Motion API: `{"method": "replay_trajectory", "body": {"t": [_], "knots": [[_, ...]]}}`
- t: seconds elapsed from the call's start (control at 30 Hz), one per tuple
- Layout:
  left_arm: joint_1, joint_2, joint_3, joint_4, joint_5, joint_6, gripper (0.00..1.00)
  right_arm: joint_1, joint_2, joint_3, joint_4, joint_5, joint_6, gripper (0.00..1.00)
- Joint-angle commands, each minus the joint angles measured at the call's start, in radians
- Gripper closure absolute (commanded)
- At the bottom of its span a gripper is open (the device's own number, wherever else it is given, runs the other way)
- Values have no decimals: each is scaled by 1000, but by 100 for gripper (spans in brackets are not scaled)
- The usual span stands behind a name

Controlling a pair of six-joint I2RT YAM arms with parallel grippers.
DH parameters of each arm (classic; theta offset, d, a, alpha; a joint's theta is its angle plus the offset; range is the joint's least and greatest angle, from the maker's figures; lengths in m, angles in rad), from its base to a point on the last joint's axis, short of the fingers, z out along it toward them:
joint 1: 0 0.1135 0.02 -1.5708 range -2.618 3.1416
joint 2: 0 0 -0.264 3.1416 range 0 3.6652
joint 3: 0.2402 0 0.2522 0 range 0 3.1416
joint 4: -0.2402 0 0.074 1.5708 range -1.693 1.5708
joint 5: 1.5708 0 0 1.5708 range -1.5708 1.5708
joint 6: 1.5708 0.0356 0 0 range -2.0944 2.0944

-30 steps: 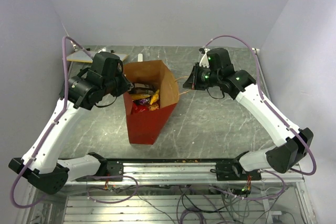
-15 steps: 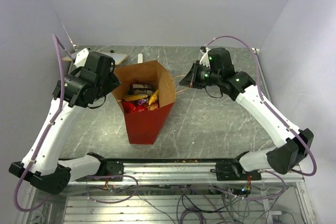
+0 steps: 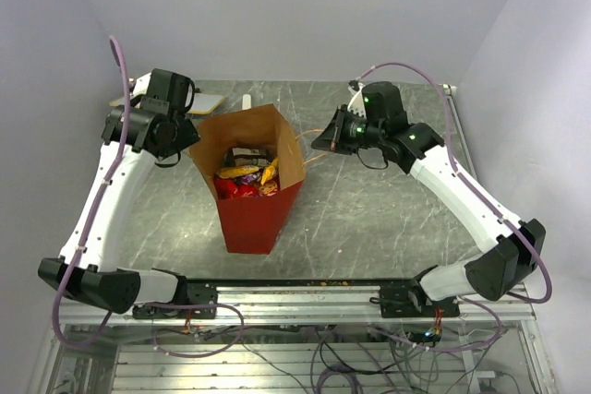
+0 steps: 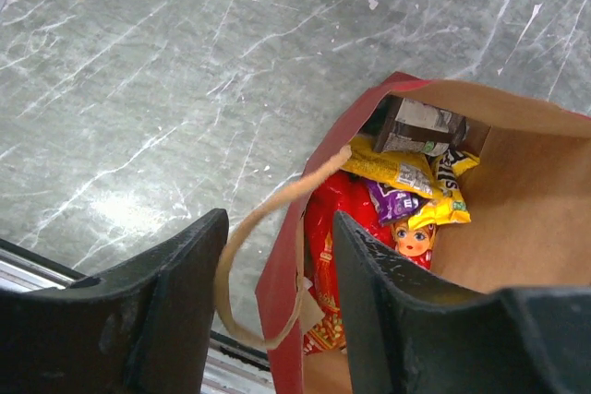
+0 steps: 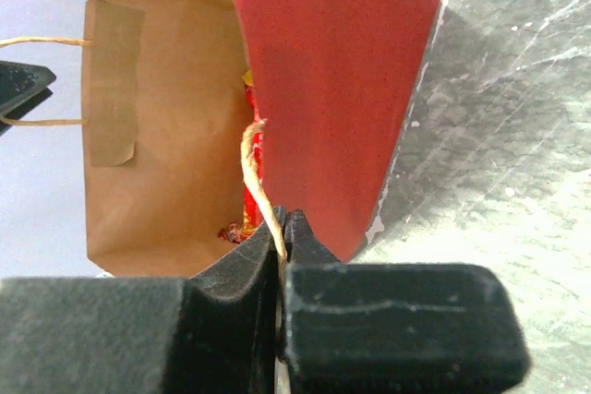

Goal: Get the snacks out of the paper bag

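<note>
I should tip the upright paper bag over by its string handle with my right gripper before reaching in, because the red packet [image 3: 238, 189] lies deep in the bag.
The paper bag [image 3: 252, 220], red outside and brown inside, stands upright at mid-table with its mouth open. Snacks [image 3: 245, 180] fill its bottom: a red packet [image 4: 334, 228], a yellow one [image 4: 395, 169], a purple one [image 4: 391, 200] and a dark silver one [image 4: 420, 126]. My left gripper [image 4: 280, 223] hangs open above the bag's left rim. The left string handle [image 4: 238, 246] loops loose between its fingers. My right gripper [image 5: 282, 223] is shut on the right string handle [image 5: 252, 165], pulling that side of the bag outward; it shows beside the bag's right edge [image 3: 320, 143].
A white cylinder [image 3: 247, 101] and a tan flat board [image 3: 209, 101] lie at the back of the grey marble table [image 3: 369, 219]. Walls close in behind and on both sides. A metal rail [image 3: 295, 294] runs along the near edge.
My left gripper has opened, let go of the bag's left side and drawn back down and to the left. The bag's mouth now stands wider. My right gripper keeps its hold on the handle.
</note>
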Motion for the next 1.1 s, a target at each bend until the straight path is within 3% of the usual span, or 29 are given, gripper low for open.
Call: {"method": "replay_trajectory", "body": {"t": [0.0,0.13,0.23,0.47,0.5,0.6,0.67,0.73,0.9,1.07], "knots": [[35,20,43,50,36,71,43,-6,16,19,8,-16,-21,100],[52,31,43,79,78,85,53,-6,23,39,-16,9,-57,100],[56,26,30,73,87,87,60,-7,38,79,-48,38,-72,82],[67,11,13,101,95,112,73,-10,66,96,-36,2,-75,69],[68,18,24,99,94,116,79,-11,70,102,-39,-3,-78,68],[70,36,60,84,96,123,92,-15,79,125,-54,-34,-80,79],[72,43,78,94,99,134,93,-15,79,138,-58,-57,-91,92],[72,51,109,104,93,142,93,-15,79,138,-40,-104,-114,100],[79,101,278,128,78,179,93,23,146,167,19,-241,-138,100],[84,154,440,142,43,240,93,122,232,230,120,-249,-87,100]]}}
